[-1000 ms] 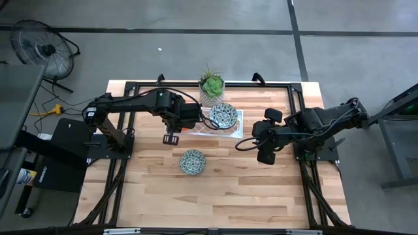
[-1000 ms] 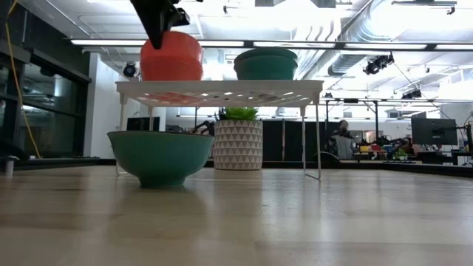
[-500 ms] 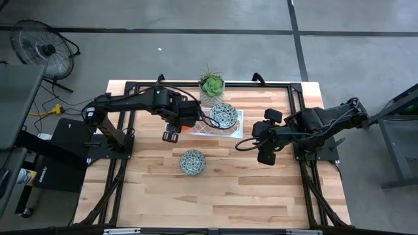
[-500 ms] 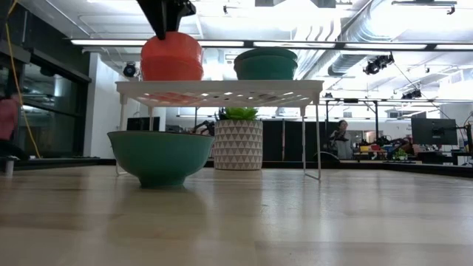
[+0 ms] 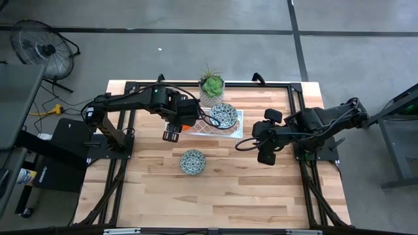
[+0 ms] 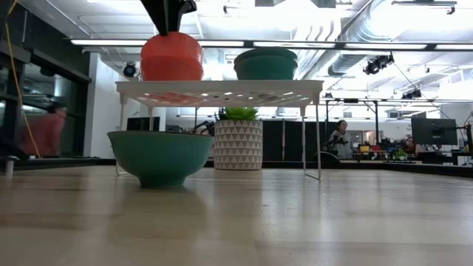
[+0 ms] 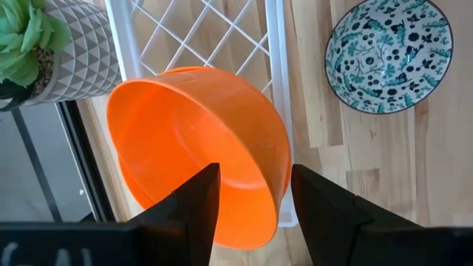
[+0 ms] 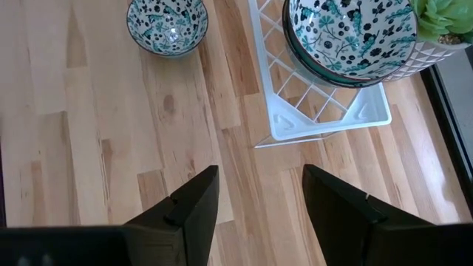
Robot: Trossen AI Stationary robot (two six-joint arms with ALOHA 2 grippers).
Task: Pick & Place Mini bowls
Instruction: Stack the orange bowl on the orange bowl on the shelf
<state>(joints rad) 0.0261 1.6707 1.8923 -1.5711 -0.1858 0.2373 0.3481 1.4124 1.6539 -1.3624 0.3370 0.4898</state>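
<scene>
The upper orange bowl (image 7: 185,148) sits slanted in the lower orange bowl, so my left gripper should rise, close its fingers and press the high rim (image 7: 255,174) down flat.
A bright orange mini bowl (image 7: 196,140) sits on the white wire rack (image 7: 244,44), with a second orange rim showing under it. My left gripper (image 7: 251,199) is open above it, one finger over the bowl's hollow and one outside its wall. In the low view the gripper (image 6: 168,18) hangs just over the orange bowl (image 6: 171,58). A speckled bowl (image 5: 223,115) rests on the rack beside it, and another (image 5: 192,162) stands on the table. My right gripper (image 8: 259,207) waits open at the table's right (image 5: 251,145).
A small potted plant (image 5: 211,85) stands behind the rack near the far edge. The rack's thin legs (image 6: 318,133) stand on the table. Bare wood lies along the near half of the table (image 5: 215,202). People move in the room behind.
My left gripper has drawn up a little from the orange bowl and toward the far edge. The bowl has stayed where it was on the rack.
</scene>
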